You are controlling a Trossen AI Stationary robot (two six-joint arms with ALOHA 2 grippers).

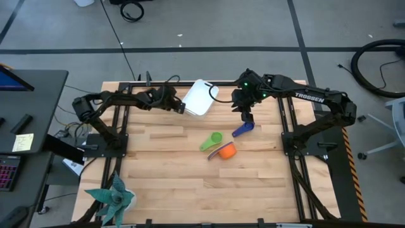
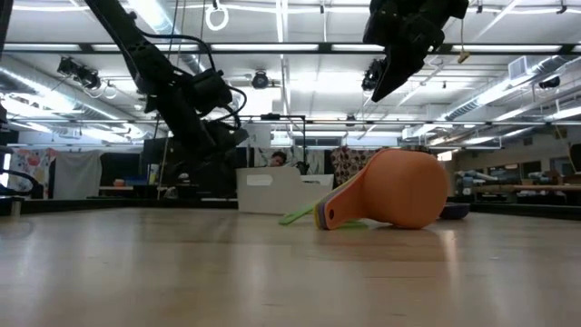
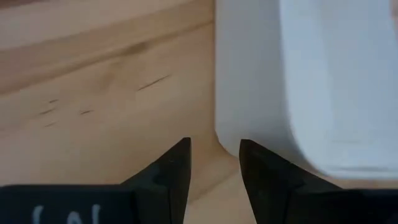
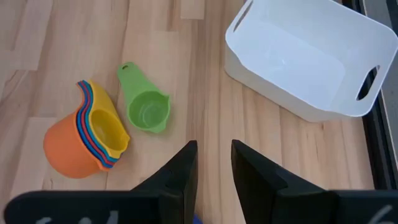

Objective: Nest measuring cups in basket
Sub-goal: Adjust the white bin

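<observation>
The white basket is standing crooked, and my left gripper is only at its lower corner (image 1: 186, 111). The basket needs my right gripper to reach its opposite side (image 1: 212, 100) and help straighten it first.
The white basket (image 1: 201, 97) stands on the wood near the table's far edge, turned askew. My left gripper (image 3: 214, 155) is open and low, its fingertips at one lower corner of the basket (image 3: 219, 132). My right gripper (image 1: 247, 118) hangs open high above the table, with nothing between its fingers (image 4: 214, 158). A dark blue cup (image 1: 243, 130) lies on the table under it. A green cup (image 4: 146, 106) sits mouth up nearby. An orange cup (image 4: 68, 149) lies on its side beside it, with a yellow cup (image 4: 109, 127) and thinner coloured ones nested inside. My left gripper comes at the basket's lower corner slanting down from the table's left. One fingertip (image 3: 261, 165) stands just before the basket's wall. I cannot tell whether it touches the wall.
A green spiky plant toy (image 1: 114, 196) stands at the near left corner. Black frame rails (image 1: 290, 126) run along the table's left and right sides. Bare wood lies between the cups and the near edge.
</observation>
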